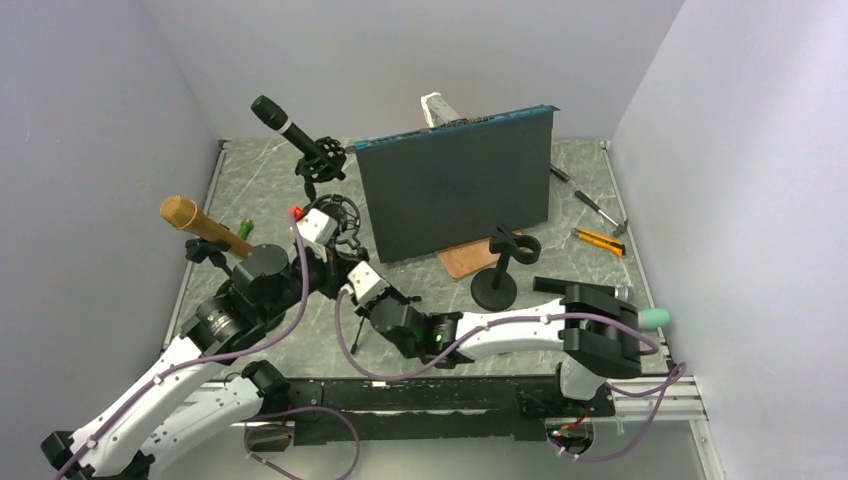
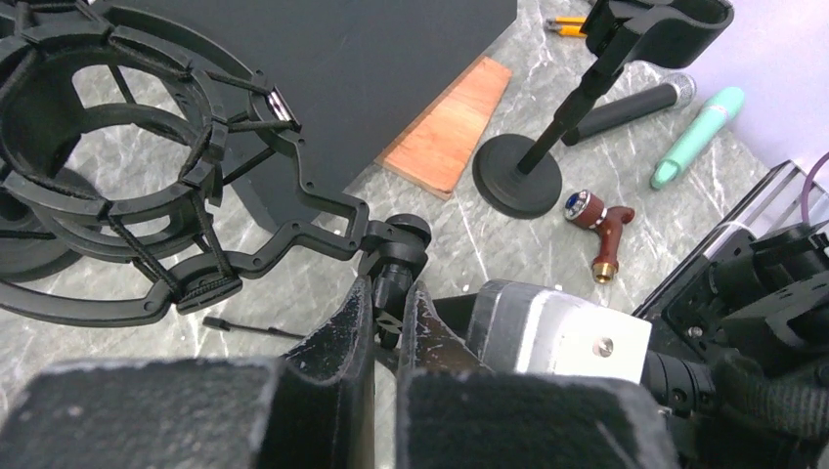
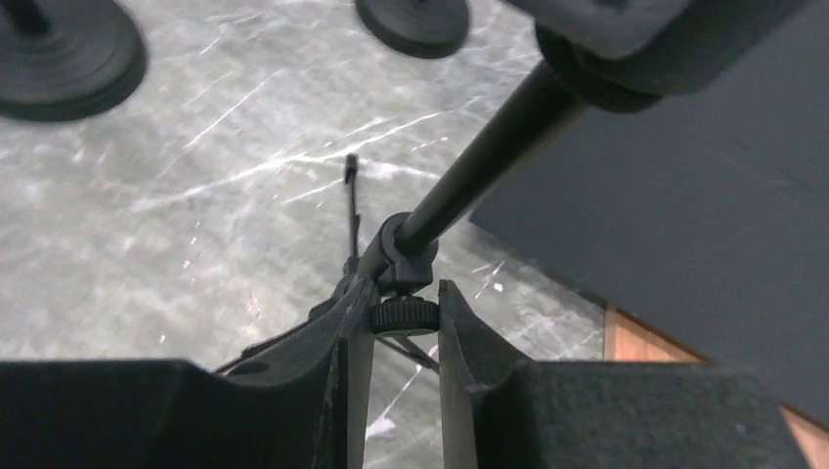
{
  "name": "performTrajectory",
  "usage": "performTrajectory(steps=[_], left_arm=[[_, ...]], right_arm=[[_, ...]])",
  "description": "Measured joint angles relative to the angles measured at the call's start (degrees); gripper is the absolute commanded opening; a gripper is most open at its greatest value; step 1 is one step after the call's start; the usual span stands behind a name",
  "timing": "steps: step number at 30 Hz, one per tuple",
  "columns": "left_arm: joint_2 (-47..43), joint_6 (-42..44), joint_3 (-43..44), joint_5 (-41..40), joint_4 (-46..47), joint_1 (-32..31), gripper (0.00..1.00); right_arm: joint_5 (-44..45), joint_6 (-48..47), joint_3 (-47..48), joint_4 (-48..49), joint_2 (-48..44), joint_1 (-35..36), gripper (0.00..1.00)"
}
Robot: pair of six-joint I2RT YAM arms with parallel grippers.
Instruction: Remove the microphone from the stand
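The empty shock mount's stand (image 1: 341, 212) is in my right gripper's way to the gold microphone, so I should first move the stand by its knob (image 3: 405, 316) toward the board.
A small tripod stand (image 3: 479, 156) carries an empty black shock mount (image 2: 98, 166), which also shows in the top view (image 1: 342, 213). My left gripper (image 2: 391, 311) is shut on the stand's neck just below the mount's swivel joint (image 2: 396, 239). My right gripper (image 3: 403, 318) is shut on the knurled knob (image 3: 403, 315) lower on the same stand. In the top view both grippers meet at the stand, left (image 1: 338, 238) and right (image 1: 348, 264). A black microphone (image 1: 285, 125) sits in another shock mount at the back. A gold microphone (image 1: 200, 225) sits in a clip stand at the left.
A black upright board (image 1: 455, 190) stands right of the stand, with a wooden block (image 2: 445, 132) at its foot. An empty clip stand (image 1: 497, 270), a black-and-silver microphone (image 2: 631, 103), a teal microphone (image 2: 699, 137) and a red-brown piece (image 2: 601, 230) are to the right. Tools (image 1: 598, 238) lie far right.
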Motion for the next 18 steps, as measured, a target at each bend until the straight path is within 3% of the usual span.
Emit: performTrajectory(steps=[6, 10, 11, 15, 18], left_arm=[[-2.0, 0.5, -0.9, 0.0, -1.3, 0.0, 0.00], [-2.4, 0.3, -1.1, 0.2, -1.3, 0.0, 0.00], [-2.4, 0.3, -1.1, 0.2, -1.3, 0.0, 0.00], [-2.4, 0.3, -1.1, 0.3, -1.0, 0.0, 0.01], [-1.6, 0.2, -1.1, 0.0, -0.2, 0.1, 0.16]], right_arm=[[9.2, -2.1, 1.1, 4.0, 3.7, 3.3, 0.00], [8.8, -2.3, 1.1, 3.7, 3.6, 3.8, 0.43], [8.4, -2.1, 1.1, 3.4, 3.5, 3.8, 0.58], [3.8, -0.6, 0.8, -0.3, 0.7, 3.9, 0.84], [-1.9, 2.6, -1.0, -3.0, -5.2, 5.2, 0.90]])
